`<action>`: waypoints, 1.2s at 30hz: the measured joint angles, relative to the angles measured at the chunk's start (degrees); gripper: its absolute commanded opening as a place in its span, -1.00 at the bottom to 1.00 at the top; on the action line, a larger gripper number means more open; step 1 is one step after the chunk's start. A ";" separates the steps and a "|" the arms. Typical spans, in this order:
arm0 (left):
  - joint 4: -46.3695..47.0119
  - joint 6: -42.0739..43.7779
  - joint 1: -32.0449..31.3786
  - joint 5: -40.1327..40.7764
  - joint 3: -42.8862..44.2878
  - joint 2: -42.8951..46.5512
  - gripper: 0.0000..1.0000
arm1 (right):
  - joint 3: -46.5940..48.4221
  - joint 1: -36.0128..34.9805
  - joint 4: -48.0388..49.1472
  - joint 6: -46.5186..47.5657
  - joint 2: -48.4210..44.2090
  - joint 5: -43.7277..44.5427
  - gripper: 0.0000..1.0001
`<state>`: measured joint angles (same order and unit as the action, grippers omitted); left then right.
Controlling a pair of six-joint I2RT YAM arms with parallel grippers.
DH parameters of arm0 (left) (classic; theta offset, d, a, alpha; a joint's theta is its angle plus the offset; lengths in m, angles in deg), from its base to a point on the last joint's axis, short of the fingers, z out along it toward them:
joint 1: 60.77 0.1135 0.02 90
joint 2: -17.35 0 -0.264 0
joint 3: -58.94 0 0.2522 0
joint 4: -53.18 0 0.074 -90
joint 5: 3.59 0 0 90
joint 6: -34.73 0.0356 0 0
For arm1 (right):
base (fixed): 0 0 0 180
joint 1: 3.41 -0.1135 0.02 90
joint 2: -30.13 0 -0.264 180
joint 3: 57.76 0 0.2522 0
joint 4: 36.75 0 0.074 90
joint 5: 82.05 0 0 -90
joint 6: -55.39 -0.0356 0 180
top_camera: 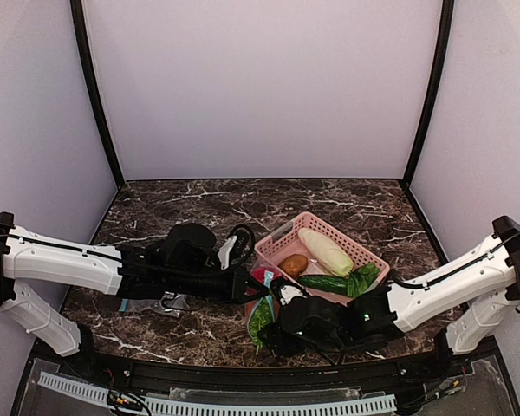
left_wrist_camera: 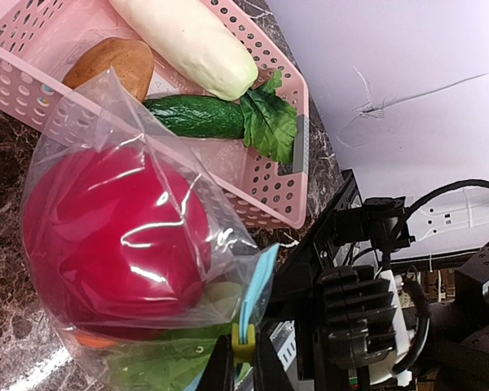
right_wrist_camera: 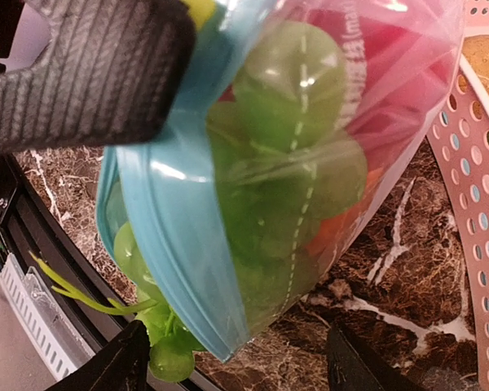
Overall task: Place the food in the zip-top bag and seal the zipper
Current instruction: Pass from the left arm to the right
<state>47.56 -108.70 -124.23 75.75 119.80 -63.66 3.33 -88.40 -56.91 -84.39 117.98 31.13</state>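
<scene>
Grapes poke out past the zipper, so next my left gripper leaves the yellow slider, takes the bag's lower corner and turns the grapes toward my right gripper.
The clear zip-top bag hangs by its top edge beside the basket. My left gripper is shut on the yellow slider of the light blue zipper. Inside the bag are food pieces: a red tomato-like fruit, an orange fruit and a green grape bunch. A few grapes and a stem poke out of the bag's mouth past the zipper. My right gripper is open, its fingers wide apart on either side of the bag's lower corner, touching nothing. From above, the bag hangs between both grippers.
A pink basket with round holes just behind the bag holds a white radish, a cucumber, a potato and a leafy green. A second clear bag lies under my left arm. The table's front edge is close below.
</scene>
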 measured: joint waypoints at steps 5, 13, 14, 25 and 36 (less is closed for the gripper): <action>-0.02 0.02 0.00 -0.09 0.00 -0.09 -0.99 | 0.94 0.76 0.37 -0.59 1.90 0.02 0.21; 0.68 -0.35 0.17 -0.74 0.00 -1.18 -0.99 | 1.29 3.39 1.20 -0.52 3.15 0.72 -0.32; 0.83 -0.42 0.24 -0.81 0.00 -1.33 -0.99 | 1.29 3.72 1.60 -0.15 3.30 0.68 -0.43; 0.68 3.10 0.61 -0.70 0.33 -2.67 0.28 | 1.29 5.38 4.02 0.46 3.85 -0.52 -1.00; -8.39 16.46 0.59 5.33 -0.74 6.86 0.79 | 4.94 8.35 -1.68 -6.05 0.96 -5.99 -1.00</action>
<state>39.17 -92.24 -123.64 81.09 119.05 -56.80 8.27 -80.06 -58.59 -90.44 118.94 25.14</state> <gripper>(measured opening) 0.891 0.007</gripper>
